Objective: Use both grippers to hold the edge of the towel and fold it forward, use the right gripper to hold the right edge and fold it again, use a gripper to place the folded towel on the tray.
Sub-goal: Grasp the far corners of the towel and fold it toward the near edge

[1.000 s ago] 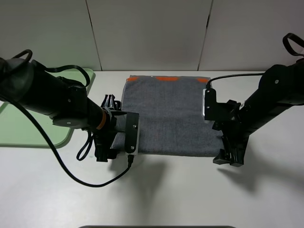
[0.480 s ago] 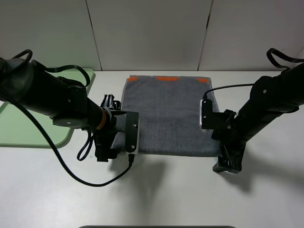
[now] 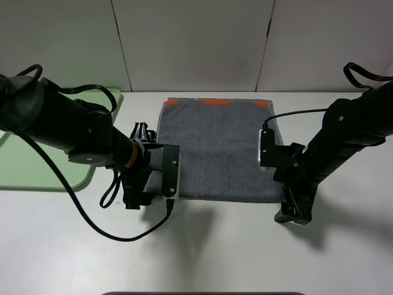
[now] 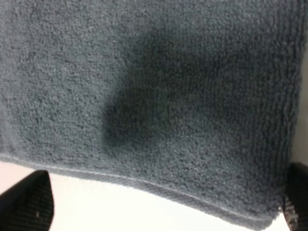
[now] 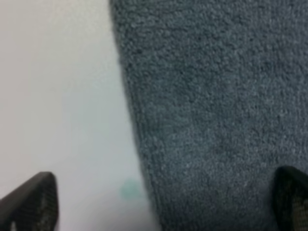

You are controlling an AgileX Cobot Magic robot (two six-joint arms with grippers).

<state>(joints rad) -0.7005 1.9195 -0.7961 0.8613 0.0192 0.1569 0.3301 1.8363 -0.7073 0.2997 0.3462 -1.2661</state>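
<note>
The towel's near edge (image 3: pixel 227 199) is smooth and round like a fold, so I expect the towel's doubled layers (image 3: pixel 212 147) to come up together and fold over when I lift it.
The dark grey towel (image 3: pixel 215 147) lies flat on the white table, with its orange patches along the far hem. Its plain near edge (image 3: pixel 221 199) faces the front. My left gripper (image 3: pixel 138 198) is low at the near left corner. In the left wrist view the gripper (image 4: pixel 159 209) is open, with a fingertip (image 4: pixel 26 202) on each side of the towel's hem (image 4: pixel 144 180). My right gripper (image 3: pixel 293 212) is low at the near right corner. It is open (image 5: pixel 159 202), one fingertip (image 5: pixel 29 202) over bare table and the other over the towel (image 5: pixel 216 106). The pale green tray (image 3: pixel 31 175) lies at the left, partly hidden by the left arm.
A black cable (image 3: pixel 104 227) hangs in a loop from the left arm, above the table. A wall of grey panels (image 3: pixel 196 43) stands behind the table. Bare table (image 3: pixel 215 252) stretches in front of the towel.
The right arm has moved down, bringing its gripper to the towel's near right corner, then stayed still. The left arm and the towel have not moved.
</note>
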